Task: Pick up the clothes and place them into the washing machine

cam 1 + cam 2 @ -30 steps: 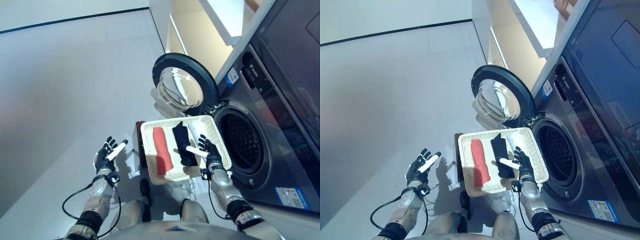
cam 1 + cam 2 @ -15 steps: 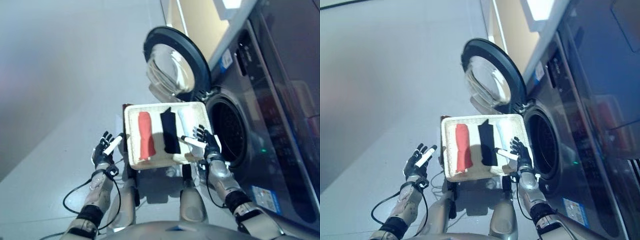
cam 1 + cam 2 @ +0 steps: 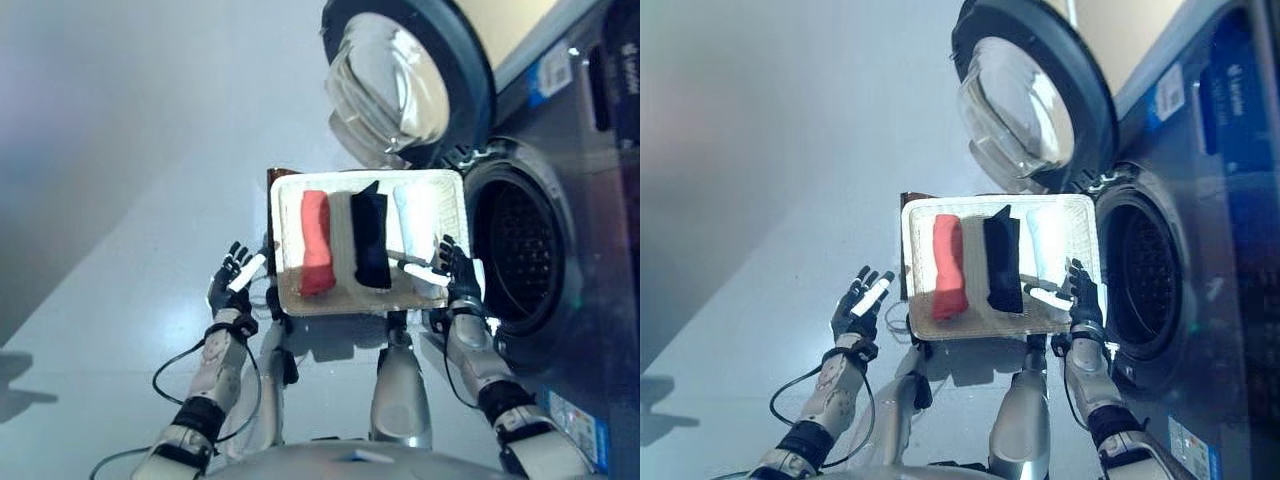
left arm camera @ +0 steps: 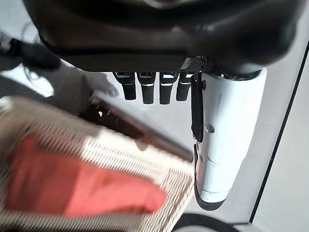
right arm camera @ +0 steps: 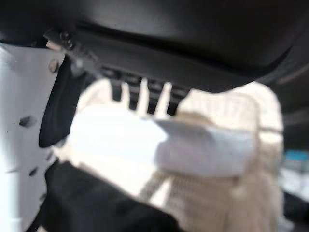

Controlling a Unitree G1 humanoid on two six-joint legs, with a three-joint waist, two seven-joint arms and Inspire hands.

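Observation:
The white garment [image 3: 416, 232] lies folded into a long narrow piece [image 3: 411, 208], so I expect it to keep its bundled shape, with both of its ends poking out, when the robot's gripper carries it.
The shallow wicker basket [image 3: 290, 290] rests on the low dark brown box [image 3: 271, 180] beside the washing machine [image 3: 590, 290], whose round door [image 3: 400, 80] stands open beside the dark drum [image 3: 520, 250]. In the basket lie a red garment [image 3: 316, 240], a black garment [image 3: 370, 238] and a white garment [image 3: 415, 218], side by side. My left hand [image 3: 236, 279] is open, just left of the basket's near left corner. My right hand [image 3: 452, 273] is open over the basket's near right corner, next to the white garment [image 5: 159, 140].
The grey floor [image 3: 120, 180] spreads to the left of the basket. The open door with its glass bowl [image 3: 385, 75] stands beyond the far side of the basket.
The camera has tilted, so the whole scene has shifted. Both hands stay open at the basket's near corners; the clothes lie as before.

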